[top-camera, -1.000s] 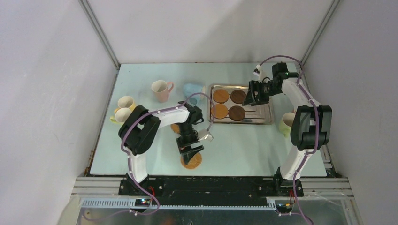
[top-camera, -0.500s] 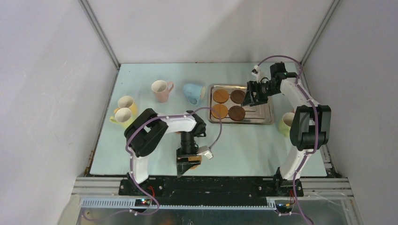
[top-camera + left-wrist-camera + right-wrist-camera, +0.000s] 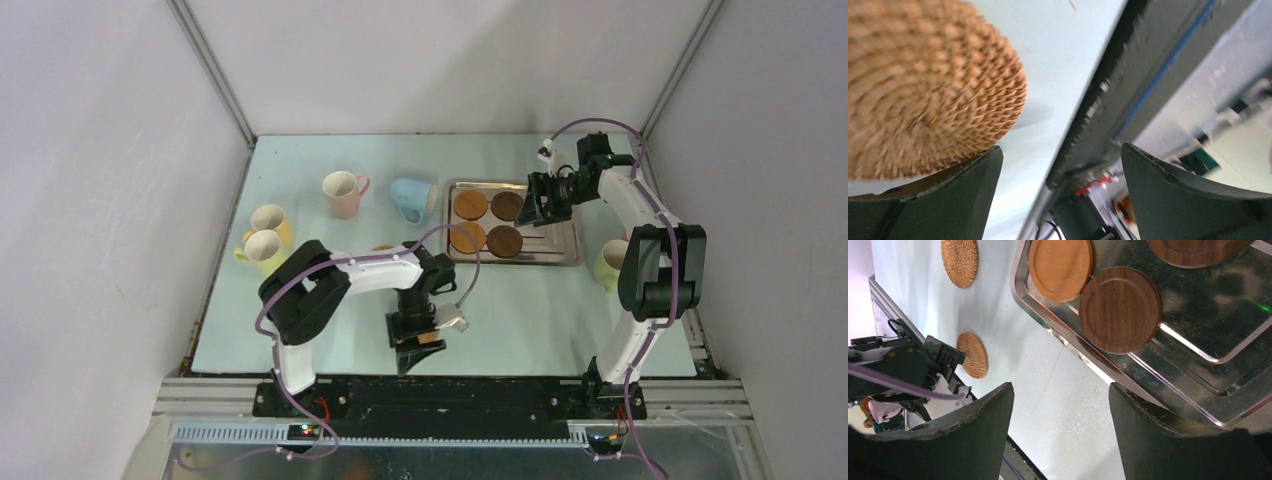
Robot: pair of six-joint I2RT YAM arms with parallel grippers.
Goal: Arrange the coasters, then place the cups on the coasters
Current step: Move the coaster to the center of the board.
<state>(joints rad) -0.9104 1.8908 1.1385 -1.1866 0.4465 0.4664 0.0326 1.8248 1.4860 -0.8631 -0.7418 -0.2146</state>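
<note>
The woven coaster (image 3: 974, 355) is next to the left gripper's finger near the front edge, so the left gripper should push it toward the tray for the right gripper.
My left gripper (image 3: 410, 360) hangs open at the table's front edge. Its left finger (image 3: 948, 200) stands beside a woven tan coaster (image 3: 923, 85), and nothing lies between the fingers. A second woven coaster (image 3: 959, 261) lies further back. Two light wooden coasters (image 3: 470, 205) and two dark ones (image 3: 505, 241) lie in the steel tray (image 3: 565, 250). My right gripper (image 3: 530, 212) hovers open and empty over the tray, beside a dark coaster (image 3: 1120, 310). A pink cup (image 3: 343, 192), a blue cup (image 3: 410, 198) on its side and two yellow cups (image 3: 265, 232) stand at the left. A green cup (image 3: 610, 265) is at the right.
The black front rail (image 3: 1148, 75) runs directly under my left gripper. White enclosure walls close in the table on three sides. The right arm's upper link (image 3: 660, 265) partly hides the green cup.
My left gripper has moved from over the woven coaster toward the front edge and a little right, turning its wrist. The right gripper has hardly moved.
</note>
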